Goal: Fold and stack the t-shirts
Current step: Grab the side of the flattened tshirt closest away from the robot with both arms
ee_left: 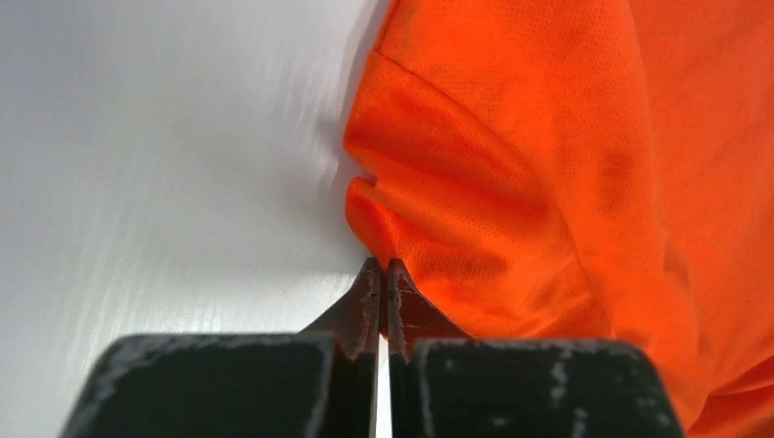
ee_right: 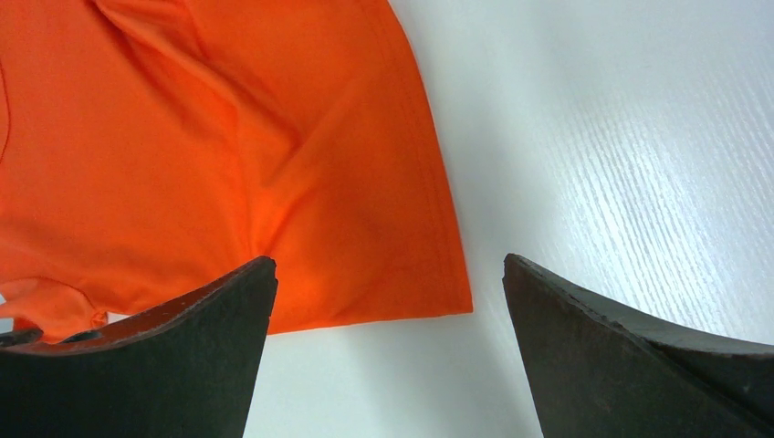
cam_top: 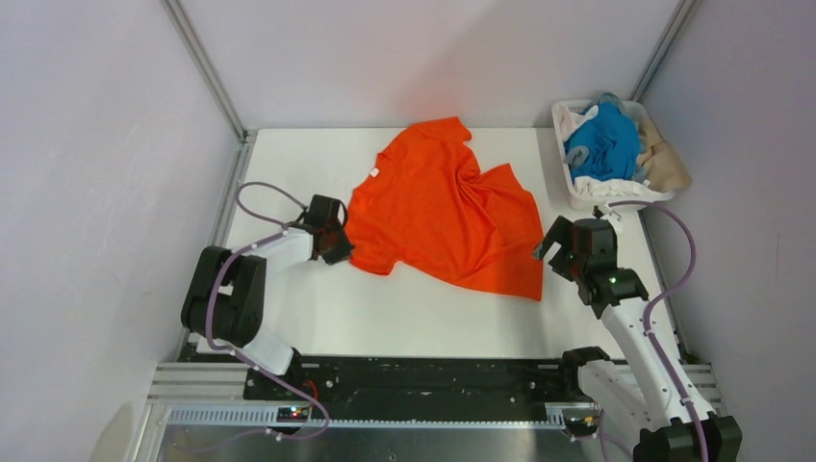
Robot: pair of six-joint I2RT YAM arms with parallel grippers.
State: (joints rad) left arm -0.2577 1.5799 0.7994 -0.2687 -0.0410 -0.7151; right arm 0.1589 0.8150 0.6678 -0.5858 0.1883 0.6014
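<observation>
The orange t-shirt [cam_top: 479, 214] has creases slanting across it toward its hem, so my right gripper should take the near hem corner [cam_top: 537, 295] and pull the cloth straight together with my left gripper.
The bright orange t-shirt [cam_top: 443, 212] lies rumpled and spread on the white table, its small white neck tag [cam_top: 374, 172] at the upper left. My left gripper [cam_top: 337, 245] is at its left sleeve, jaws shut on the sleeve's edge fold, as the left wrist view shows [ee_left: 383, 265] with the orange cloth [ee_left: 548, 182] right of the fingers. My right gripper [cam_top: 556, 252] is open and empty just right of the shirt's lower right hem corner [ee_right: 447, 297]; in the right wrist view [ee_right: 388, 259] that corner shows between its open fingers. Blue [cam_top: 606, 144], white [cam_top: 577, 123] and beige [cam_top: 664, 159] shirts lie in the basket.
The white plastic basket [cam_top: 561, 164] stands at the table's back right corner, close to the right wall. Grey walls enclose the table on the left, back and right. Bare table [cam_top: 423, 318] lies in front of the orange shirt.
</observation>
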